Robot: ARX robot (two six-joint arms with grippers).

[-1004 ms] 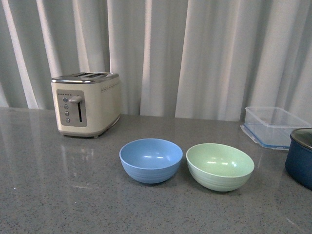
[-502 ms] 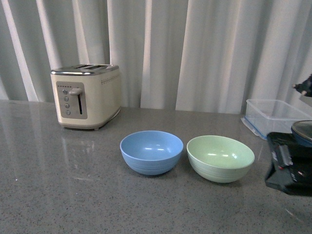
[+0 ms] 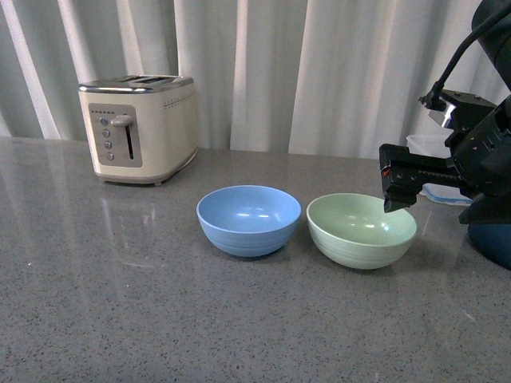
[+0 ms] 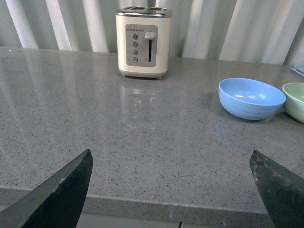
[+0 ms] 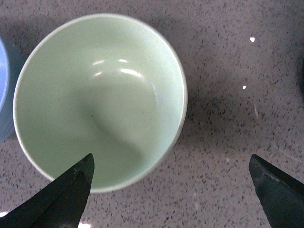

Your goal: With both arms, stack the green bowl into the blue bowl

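Note:
I expect the green bowl (image 4: pixel 295 101) to sit partway in with its rim raised when I lower it, because the blue bowl (image 4: pixel 251 99) looks about the same size.
The pale green bowl (image 3: pixel 361 230) stands on the grey counter, right of the light blue bowl (image 3: pixel 248 219), a small gap between them. Both are empty and upright. My right gripper (image 3: pixel 397 188) hangs open just above the green bowl's far right rim. In the right wrist view the green bowl (image 5: pixel 97 95) lies below, with the open gripper (image 5: pixel 171 178) over its edge and the blue bowl's rim (image 5: pixel 4 90) beside it. My left gripper (image 4: pixel 171 178) is open and empty over the counter's near edge; the blue bowl (image 4: pixel 251 97) and the green bowl (image 4: pixel 295 99) lie far ahead of it.
A cream toaster (image 3: pixel 137 128) stands at the back left. A dark navy pot (image 3: pixel 491 239) and a clear plastic container (image 3: pixel 439 191) sit at the far right, behind the right arm. White curtains hang behind the counter (image 3: pixel 120 303).
The right arm has come in from the right and risen, and its gripper now hangs above the green bowl's right rim. The camera view has shifted. The bowls have not moved.

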